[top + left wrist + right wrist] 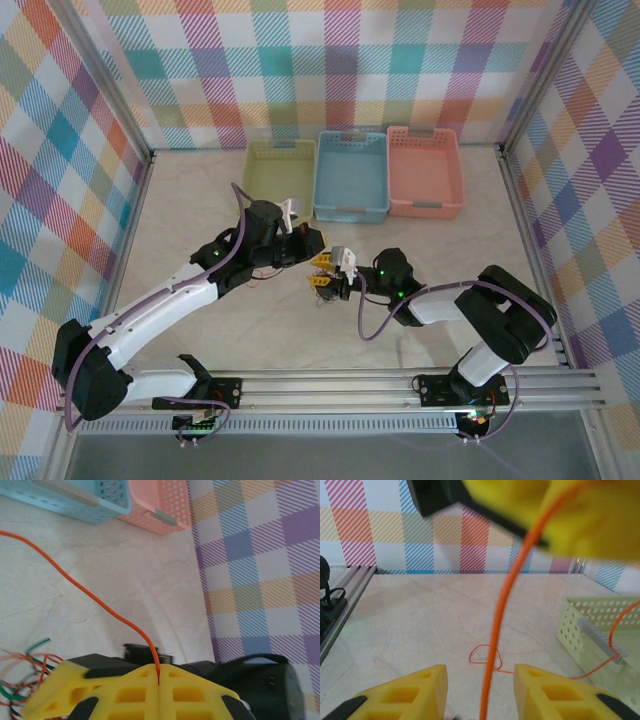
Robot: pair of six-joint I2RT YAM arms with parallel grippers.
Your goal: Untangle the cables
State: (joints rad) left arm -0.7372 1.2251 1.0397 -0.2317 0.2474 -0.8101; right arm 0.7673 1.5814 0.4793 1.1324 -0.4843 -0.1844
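The red-orange cable in the robot's left gripper has a loop (487, 655) trailing outside the yellow-green basket, so the robot should raise the cable high over that basket (280, 178).
My left gripper (159, 684) is shut on the end of one red-orange cable (85, 594), which curves up and away to the left over the table. The rest of the cables (22, 677), red-orange and dark green, lie in a tangle at the lower left. From above, the left gripper (313, 243) and right gripper (322, 275) stand close together mid-table over the bundle (323, 292). My right gripper (480, 696) is open; a red-orange cable (501, 610) rises between its fingers (420, 690) without touching them. A small cable loop (485, 656) lies on the table beyond.
Three baskets stand in a row at the back: yellow-green (281, 146), blue (351, 137) and pink (424, 133). A thin orange wire (615, 630) crosses the yellow-green basket (592, 625). Checked walls close the sides. A metal rail (400, 385) runs along the near edge.
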